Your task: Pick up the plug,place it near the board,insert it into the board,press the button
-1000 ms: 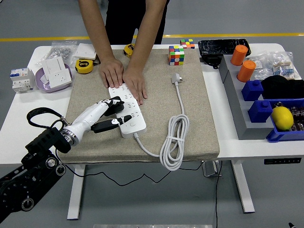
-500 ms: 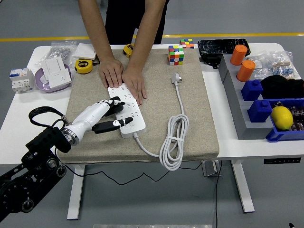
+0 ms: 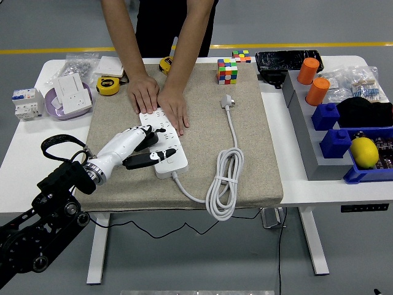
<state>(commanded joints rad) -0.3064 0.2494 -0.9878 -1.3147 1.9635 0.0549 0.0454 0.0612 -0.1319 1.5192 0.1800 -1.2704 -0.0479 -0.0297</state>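
I see that the black cord hangs slack (image 3: pixel 161 237) below the mat's front edge, so the cord will drag loosely behind the black plug (image 3: pixel 146 142) when I carry the plug.
A white power strip (image 3: pixel 167 147) lies on the beige mat (image 3: pixel 245 178), left of centre. Its white plug (image 3: pixel 228 101) lies loose on the mat to the right, prongs up, with the cable (image 3: pixel 224 184) coiled near the front edge. My left hand (image 3: pixel 147 147) rests over the strip's near end, fingers spread around a black power adapter. A person (image 3: pixel 159 24) at the far side presses both hands (image 3: pixel 159 98) flat on the strip's far end. My right hand is out of view.
A Rubik's cube (image 3: pixel 228 71) stands at the mat's back edge. Tape measures (image 3: pixel 109 85) and a wall socket on a purple plate (image 3: pixel 70 95) sit at the left. Grey racks with blue bins, orange cups (image 3: pixel 314 80) and a lemon (image 3: pixel 365 152) fill the right.
My left hand has shifted slightly up and toward the strip, its fingers settling further onto the near end. The person's hands and the plug have not moved.
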